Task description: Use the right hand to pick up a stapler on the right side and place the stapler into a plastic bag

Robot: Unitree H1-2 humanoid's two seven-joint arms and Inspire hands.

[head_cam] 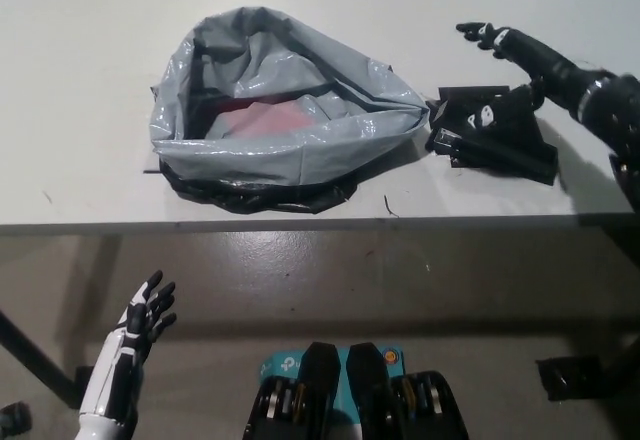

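The flat black patch under the black stapler shows its square edges beyond the stapler. The patch should stay behind when I pick the stapler up.
A black stapler lies on a flat black patch on the white table, right of a grey plastic bag. The bag lies with its mouth open upward, and something red shows inside it. My black right hand hovers over the table just beyond the stapler, open, with its fingers stretched toward the left. It holds nothing, and its arm comes in from the right edge. My white left hand rests open at the lower left, below the table's front edge.
The table's front edge runs across the middle of the picture, with grey floor below it. The bag's right end almost touches the black patch. A dark object sits on the floor at the lower right.
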